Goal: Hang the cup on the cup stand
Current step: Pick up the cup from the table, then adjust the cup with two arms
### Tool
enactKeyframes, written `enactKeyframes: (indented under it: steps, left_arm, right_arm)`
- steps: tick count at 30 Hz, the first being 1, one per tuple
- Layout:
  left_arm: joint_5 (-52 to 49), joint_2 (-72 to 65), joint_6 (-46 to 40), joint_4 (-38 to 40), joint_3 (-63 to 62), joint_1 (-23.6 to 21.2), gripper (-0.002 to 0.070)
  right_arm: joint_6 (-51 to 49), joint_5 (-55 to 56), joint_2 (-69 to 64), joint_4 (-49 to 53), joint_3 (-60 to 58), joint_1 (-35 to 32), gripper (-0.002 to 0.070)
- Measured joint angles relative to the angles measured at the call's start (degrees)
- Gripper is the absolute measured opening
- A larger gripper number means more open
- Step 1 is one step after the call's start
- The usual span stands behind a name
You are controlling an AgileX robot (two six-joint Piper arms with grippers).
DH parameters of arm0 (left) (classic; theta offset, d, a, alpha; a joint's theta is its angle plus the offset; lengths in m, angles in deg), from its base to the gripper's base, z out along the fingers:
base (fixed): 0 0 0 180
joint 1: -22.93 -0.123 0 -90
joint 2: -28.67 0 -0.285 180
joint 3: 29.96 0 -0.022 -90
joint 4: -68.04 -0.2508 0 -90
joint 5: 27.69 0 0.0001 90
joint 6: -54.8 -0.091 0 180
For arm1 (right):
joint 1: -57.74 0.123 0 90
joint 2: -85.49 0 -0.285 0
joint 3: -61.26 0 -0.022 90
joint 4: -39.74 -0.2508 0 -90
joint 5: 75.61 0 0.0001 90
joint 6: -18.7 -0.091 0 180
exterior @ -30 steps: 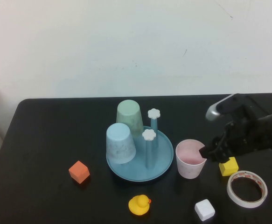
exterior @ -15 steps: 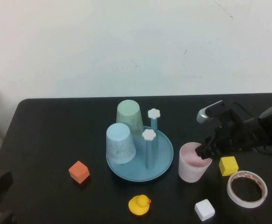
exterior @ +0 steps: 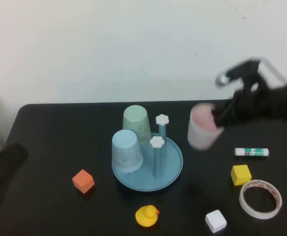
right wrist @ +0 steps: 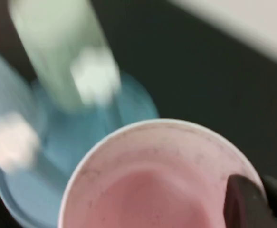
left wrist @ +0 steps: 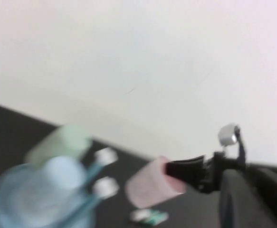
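Note:
The pale pink cup is held opening up by its rim (exterior: 205, 116) in my right gripper, so my left gripper should take hold of the cup's closed end (exterior: 201, 143) before hanging it opening down.
The pale pink cup (exterior: 201, 128) hangs in the air to the right of the cup stand (exterior: 174, 167), mouth up and slightly tilted. My right gripper (exterior: 216, 118) is shut on its rim, one finger (right wrist: 243, 204) inside the cup (right wrist: 148, 190) and the other outside. The stand is a round blue tray with two free pegs topped by white flower caps (exterior: 162, 119). The left wrist view shows the cup (left wrist: 150, 187) held by the right gripper (left wrist: 176, 170). My left gripper (exterior: 5, 164) is a dark shape raised at the table's left edge.
An upside-down green cup (exterior: 136, 123) and light blue cup (exterior: 127, 150) sit on the stand. Around it on the black table lie a glue stick (exterior: 251, 152), yellow cube (exterior: 240, 174), tape roll (exterior: 260, 198), white cube (exterior: 215, 221), yellow duck (exterior: 146, 216) and orange cube (exterior: 83, 181).
My right gripper closed on the cup's rim and lifted it off the table, up and back. The glue stick has come into view. My left arm rose into view at the left.

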Motion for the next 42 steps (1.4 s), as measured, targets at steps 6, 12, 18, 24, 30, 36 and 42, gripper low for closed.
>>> enactKeyframes:
  steps: [6,12,18,24,30,36,42]
  left_arm:
    - [0.04,-0.28,1.89,14.04,0.0,0.0,0.0504]
    - [-0.99,-3.2,22.48,15.52,0.0,0.0,0.0678]
    - [-4.03,-6.98,30.99,15.59,0.0,0.0,0.0691]
    - [-5.54,-9.61,35.62,15.59,-1.71,0.0,0.0692]
    - [-5.33,-10.14,39.71,15.59,-4.19,0.0,0.0692]
    - [-1.84,-10.14,42.84,15.59,-6.03,0.0,0.0692]
    - [-0.12,-10.14,43.11,15.59,-6.13,0.0,0.0692]
  right_arm:
    - [4.43,-3.48,12.17,-11.34,0.0,0.85,0.0027]
    - [13.79,-15.55,17.54,-28.19,0.64,4.7,0.0027]
    - [13.8,-15.24,17.66,-29.45,0.81,13.77,0.0027]
    - [14.57,-9.02,17.66,-29.67,2.35,22.58,0.0026]
    - [14.04,-6.82,17.55,-30.01,5.2,26.97,0.0026]
    - [11.81,-6.27,17.19,-30.17,6.56,29.86,0.0026]
    - [11.6,-5.15,17.17,-30.49,6.9,31.3,0.0026]
